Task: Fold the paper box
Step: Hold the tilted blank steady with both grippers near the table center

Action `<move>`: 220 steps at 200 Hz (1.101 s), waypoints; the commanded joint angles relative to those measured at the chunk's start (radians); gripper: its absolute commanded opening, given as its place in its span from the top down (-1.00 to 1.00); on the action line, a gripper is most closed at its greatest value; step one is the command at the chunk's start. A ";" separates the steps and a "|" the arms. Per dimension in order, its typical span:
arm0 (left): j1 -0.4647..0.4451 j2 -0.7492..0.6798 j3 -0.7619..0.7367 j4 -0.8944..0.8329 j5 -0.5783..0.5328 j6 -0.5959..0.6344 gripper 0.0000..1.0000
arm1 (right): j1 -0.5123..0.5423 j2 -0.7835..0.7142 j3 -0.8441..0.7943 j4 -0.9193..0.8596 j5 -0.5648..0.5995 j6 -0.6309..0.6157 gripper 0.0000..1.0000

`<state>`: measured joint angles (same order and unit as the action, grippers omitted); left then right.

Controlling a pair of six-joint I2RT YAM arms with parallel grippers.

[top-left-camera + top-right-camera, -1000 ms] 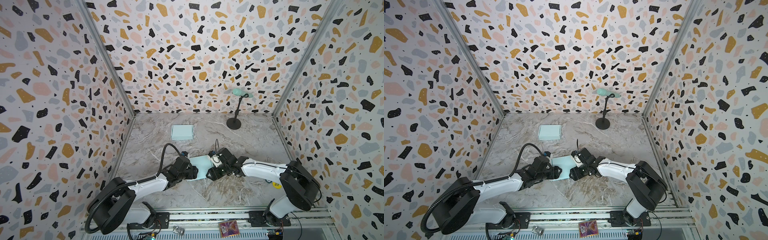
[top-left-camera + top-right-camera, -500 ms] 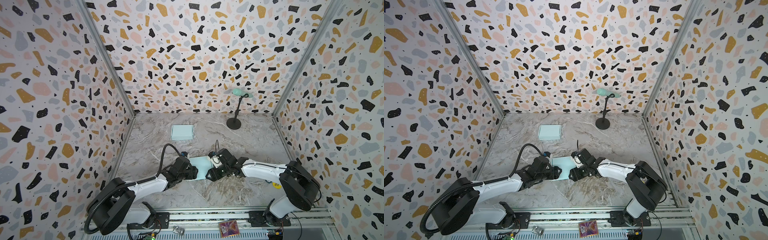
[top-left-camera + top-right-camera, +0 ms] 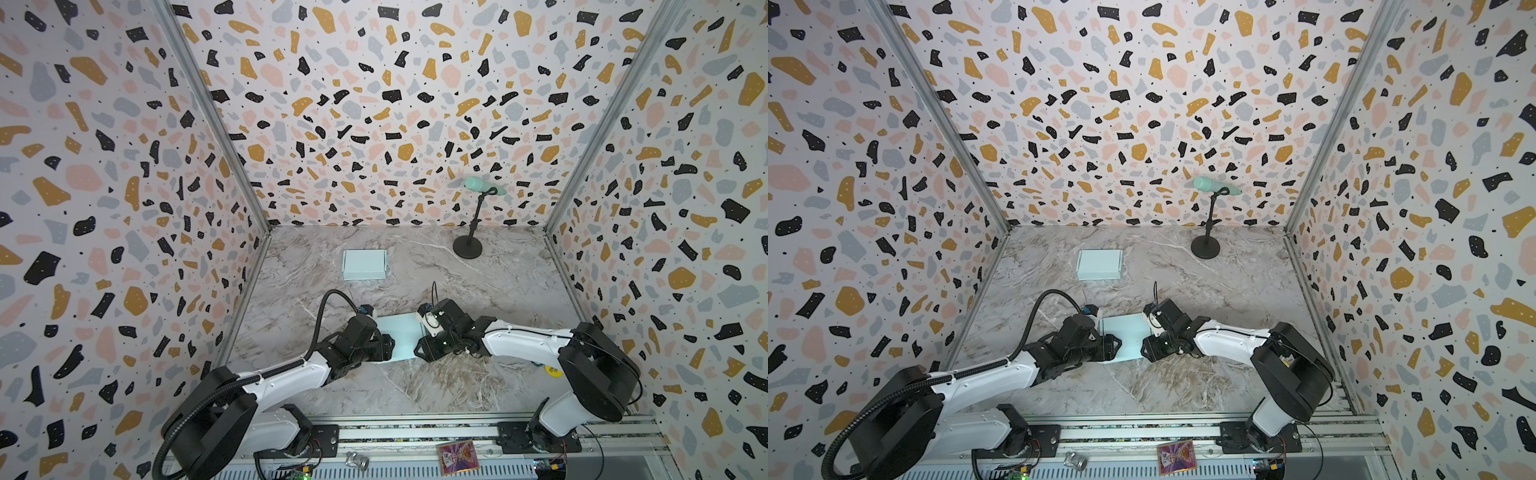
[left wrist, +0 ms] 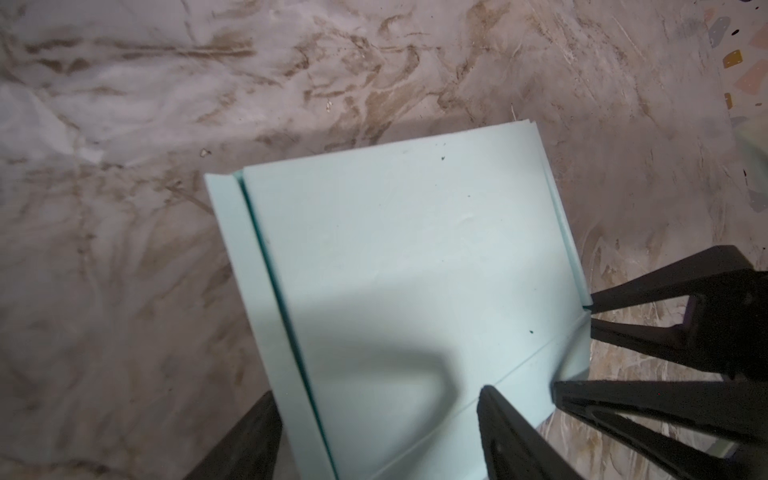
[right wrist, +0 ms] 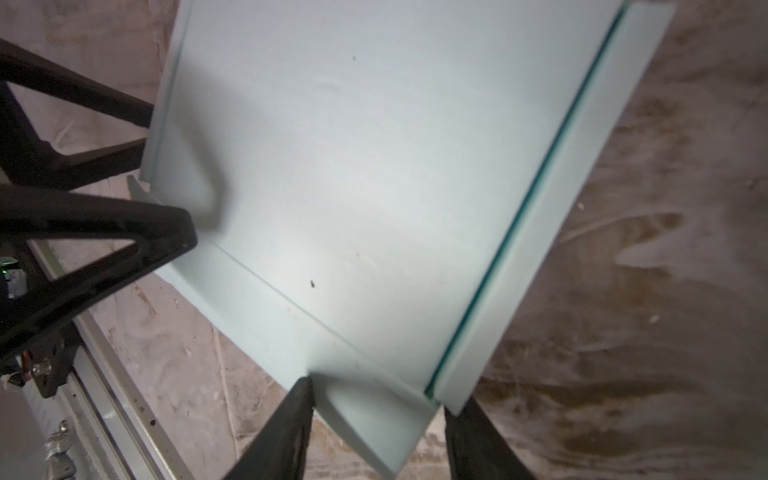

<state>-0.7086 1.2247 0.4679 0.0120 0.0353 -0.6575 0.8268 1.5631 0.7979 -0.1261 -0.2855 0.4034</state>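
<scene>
The front flap's corner [image 5: 139, 188] sticks out past the side flap next to the left gripper's open fingers, so next the left gripper moves back and pinches that corner [image 5: 177, 265].
A pale mint paper box [image 3: 401, 336] [image 3: 1125, 336] lies flat on the marble floor between my two grippers. In the left wrist view its broad panel [image 4: 415, 270] has a raised flap along one long edge. My left gripper [image 3: 390, 347] [image 4: 374, 436] is open at the box's left end: one finger lies beside the flap, the other over the panel. My right gripper [image 3: 417, 351] [image 5: 378, 432] straddles the curled end flap [image 5: 374, 411] at the right end. Its fingertips [image 5: 299, 399] touch the flap's corners, and the jaws still stand apart.
A second mint box [image 3: 364, 264], folded shut, sits at the back left. A black stand with a mint microphone [image 3: 468, 245] is at the back right. Terrazzo walls close three sides. A metal rail [image 3: 415, 432] runs along the front, with a card [image 3: 457, 457] and a metal fitting [image 3: 358, 460] just beyond it.
The right gripper's jaws have narrowed round the box's end flap. Both arms and the box stay almost where they were.
</scene>
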 commanded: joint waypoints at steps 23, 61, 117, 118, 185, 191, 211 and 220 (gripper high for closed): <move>0.000 -0.083 0.070 -0.199 -0.099 0.064 -0.64 | 0.005 -0.049 -0.012 0.011 0.011 0.014 -0.03; -0.034 -0.163 0.043 -0.237 -0.085 0.015 -0.63 | 0.007 -0.037 -0.008 0.016 0.004 0.015 -0.03; -0.095 -0.170 -0.018 -0.153 -0.057 -0.055 -0.51 | 0.014 -0.033 -0.008 0.020 0.001 0.020 -0.04; -0.096 -0.169 -0.018 -0.152 -0.057 -0.056 -0.50 | 0.014 -0.033 -0.008 0.020 0.001 0.020 -0.04; -0.102 -0.112 -0.020 -0.100 -0.048 -0.050 -0.49 | 0.025 -0.027 0.003 0.020 0.000 0.026 -0.03; -0.102 -0.111 -0.023 -0.094 -0.046 -0.053 -0.49 | 0.027 -0.026 0.003 0.021 -0.001 0.028 -0.03; -0.109 -0.113 -0.038 -0.080 -0.044 -0.069 -0.48 | 0.033 -0.023 0.001 0.032 -0.007 0.034 -0.03; -0.113 -0.117 -0.046 -0.074 -0.044 -0.077 -0.47 | 0.036 -0.022 0.003 0.034 -0.010 0.036 -0.04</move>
<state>-0.8097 1.1114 0.4469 -0.1154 -0.0231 -0.7101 0.8501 1.5501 0.7929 -0.1108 -0.2832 0.4271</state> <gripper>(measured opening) 0.738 0.517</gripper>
